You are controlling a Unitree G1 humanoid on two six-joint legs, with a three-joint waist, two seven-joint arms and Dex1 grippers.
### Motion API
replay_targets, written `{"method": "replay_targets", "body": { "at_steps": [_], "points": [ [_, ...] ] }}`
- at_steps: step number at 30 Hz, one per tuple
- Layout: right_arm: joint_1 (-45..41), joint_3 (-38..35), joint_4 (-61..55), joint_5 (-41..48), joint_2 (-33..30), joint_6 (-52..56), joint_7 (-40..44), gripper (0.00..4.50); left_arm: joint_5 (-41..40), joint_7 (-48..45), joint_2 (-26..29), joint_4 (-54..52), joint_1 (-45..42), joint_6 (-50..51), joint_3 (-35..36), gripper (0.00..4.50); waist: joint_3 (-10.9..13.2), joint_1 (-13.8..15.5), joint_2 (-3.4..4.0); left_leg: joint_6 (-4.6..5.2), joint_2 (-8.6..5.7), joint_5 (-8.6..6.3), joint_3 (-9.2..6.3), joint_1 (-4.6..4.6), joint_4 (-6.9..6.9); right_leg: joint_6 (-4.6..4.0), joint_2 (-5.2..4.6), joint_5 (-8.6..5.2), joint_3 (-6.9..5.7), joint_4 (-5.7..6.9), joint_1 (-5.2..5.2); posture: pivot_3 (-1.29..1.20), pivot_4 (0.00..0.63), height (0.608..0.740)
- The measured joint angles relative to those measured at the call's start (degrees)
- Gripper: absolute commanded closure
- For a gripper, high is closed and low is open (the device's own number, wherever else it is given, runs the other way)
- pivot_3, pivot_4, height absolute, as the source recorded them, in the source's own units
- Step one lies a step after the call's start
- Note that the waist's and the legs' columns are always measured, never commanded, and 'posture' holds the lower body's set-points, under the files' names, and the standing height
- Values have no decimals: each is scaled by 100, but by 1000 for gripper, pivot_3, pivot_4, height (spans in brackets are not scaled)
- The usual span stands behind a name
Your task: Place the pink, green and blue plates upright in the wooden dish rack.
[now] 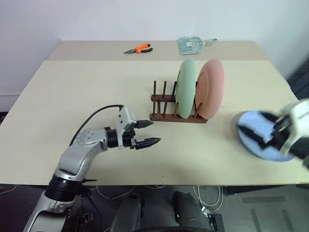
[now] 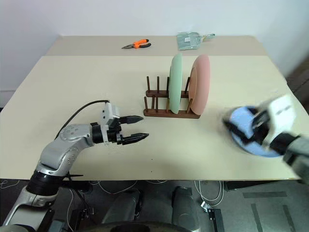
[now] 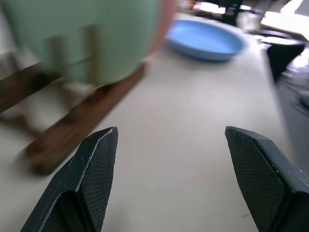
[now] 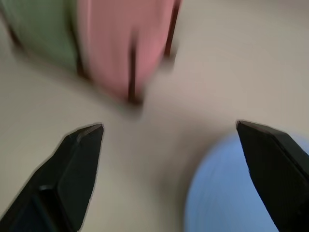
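The blue plate point(image 1: 256, 122) is below my right gripper, so my left gripper should move away from the rack's empty slots point(image 1: 163, 100) to keep them free for the plate.
The wooden dish rack point(image 1: 166, 105) stands mid-table. The green plate point(image 1: 185, 87) and the pink plate point(image 1: 212, 89) stand upright in it, side by side at its right end. The blue plate point(image 1: 263, 152) lies flat on the table to the right of the rack, near the front edge. My right gripper point(image 1: 256, 128) is open just over the blue plate, blurred, with nothing between its fingers; its wrist view shows the blue plate point(image 4: 231, 193) below and the pink plate point(image 4: 125, 43) ahead. My left gripper point(image 1: 153, 132) is open and empty, left of the rack, pointing toward it.
Orange-handled pliers point(image 1: 138, 49) and a small teal dustpan point(image 1: 190, 44) lie on the far table section. The rack's left slots hold nothing. The table's front edge point(image 1: 159, 182) runs close below both grippers.
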Motion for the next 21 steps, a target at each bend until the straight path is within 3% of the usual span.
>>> {"method": "replay_targets", "body": {
  "at_steps": [2,5,12,17,21],
  "points": [
    [43,396,93,-561,3,-83,-198,40,-8,-105,-33,-68,-7,-2,-100,856,-2,6,2,0,0,0,0,0,1,0,0,0,0,-1,0,0,150,740],
    [-24,914,611,-1457,71,-240,-605,854,-12,-157,-197,-175,-39,-2,-217,856,1,47,-4,0,-1,0,-2,-4,1,-1,0,0,-2,-9,1,0,150,740],
    [-297,1070,1136,-2209,273,-416,-707,4337,42,-128,-289,-221,-97,-1,-350,856,1,49,-5,1,-3,0,-6,-4,0,0,-1,0,-3,-7,2,0,150,740],
    [-757,894,1126,-2280,559,-481,-653,4430,64,-96,-191,-229,-86,0,-325,856,1,26,0,1,-1,0,-6,-1,0,1,3,0,-2,-4,2,0,150,740],
    [-2239,196,889,-1552,1013,-615,-648,4430,115,103,21,-138,-24,-11,-2,856,14,-19,24,1,-1,0,-5,1,-1,2,4,2,0,1,0,0,150,740]
  ]
}}
